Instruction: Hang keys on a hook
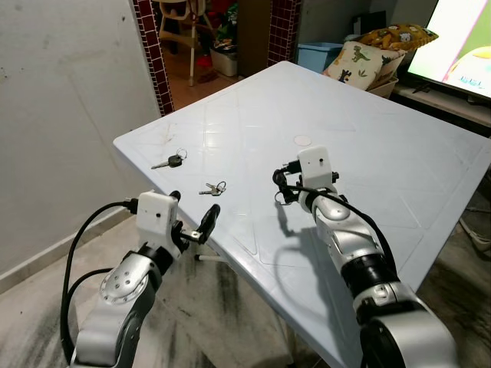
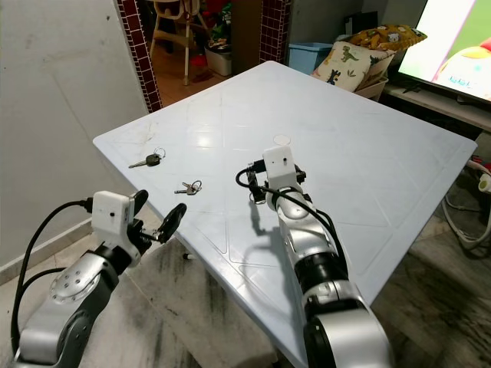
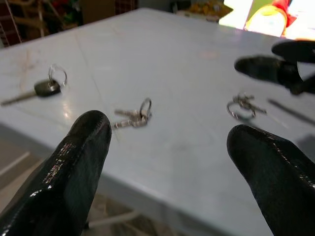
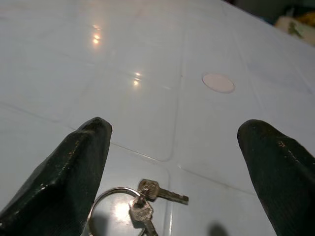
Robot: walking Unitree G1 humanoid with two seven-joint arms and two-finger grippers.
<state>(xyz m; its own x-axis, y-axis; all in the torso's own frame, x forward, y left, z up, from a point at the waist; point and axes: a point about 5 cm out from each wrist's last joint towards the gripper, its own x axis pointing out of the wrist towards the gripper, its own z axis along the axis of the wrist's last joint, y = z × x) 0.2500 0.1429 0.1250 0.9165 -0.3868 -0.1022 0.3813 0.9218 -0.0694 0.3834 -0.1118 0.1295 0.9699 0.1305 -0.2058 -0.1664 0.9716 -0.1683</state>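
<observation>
My right gripper will have one key point(image 4: 163, 191) sticking out sideways over the ends of its fingers when I carry the ring, because the small keys splay apart point(image 4: 143, 200) on the ring.
A black-headed key point(image 1: 169, 162) and a small key bunch point(image 1: 213, 188) lie near the left corner of the white table point(image 1: 368, 146). In the left wrist view the bunch point(image 3: 134, 117) lies just ahead of my left gripper point(image 1: 192, 211). That gripper hovers open off the table's edge with nothing between its fingers. My right gripper point(image 1: 281, 186) is open low over the table. A second ring with small keys point(image 4: 135, 204) lies on the surface below it, between its fingers point(image 4: 74, 167) and untouched. The left wrist view shows that ring point(image 3: 241, 107) too.
A round white mark point(image 1: 303, 140) sits mid-table. Behind the table are a dinosaur-print cushion point(image 1: 360, 61), a blue bin point(image 1: 318, 54) and a lit screen point(image 1: 460, 38). A grey wall point(image 1: 69, 100) stands to the left, with a doorway and a chair point(image 1: 188, 31) beyond.
</observation>
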